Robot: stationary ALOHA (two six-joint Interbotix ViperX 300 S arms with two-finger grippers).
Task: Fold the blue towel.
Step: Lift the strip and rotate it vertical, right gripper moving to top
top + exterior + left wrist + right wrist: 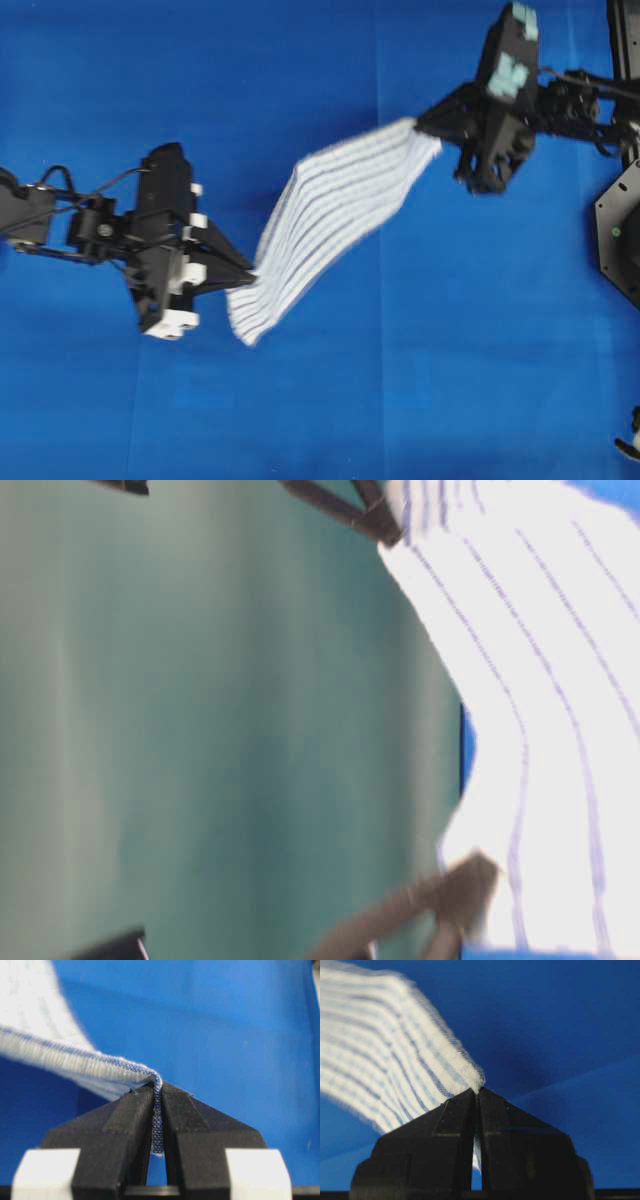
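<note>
The white towel [335, 205] with blue stripes hangs slanted from my right gripper to my left gripper, so next I swing it straight and lay it flat on the covering [365, 325] before folding.
The towel [320, 225], white with thin blue stripes, hangs stretched in the air between both arms, sagging toward its lower left end. My left gripper [246, 272] is shut on its lower left edge; the hem is pinched between the black fingers [135, 1110] in the left wrist view. My right gripper [422, 122] is shut on the towel's upper right corner, which bunches at the fingertips [465, 1105] in the right wrist view. In the table-level view the towel [540, 700] fills the right side, blurred.
The plain blue table covering [320, 400] lies under everything. A black base plate [620, 235] of the right arm sits at the right edge. A white-tipped object [630, 440] shows at the bottom right corner.
</note>
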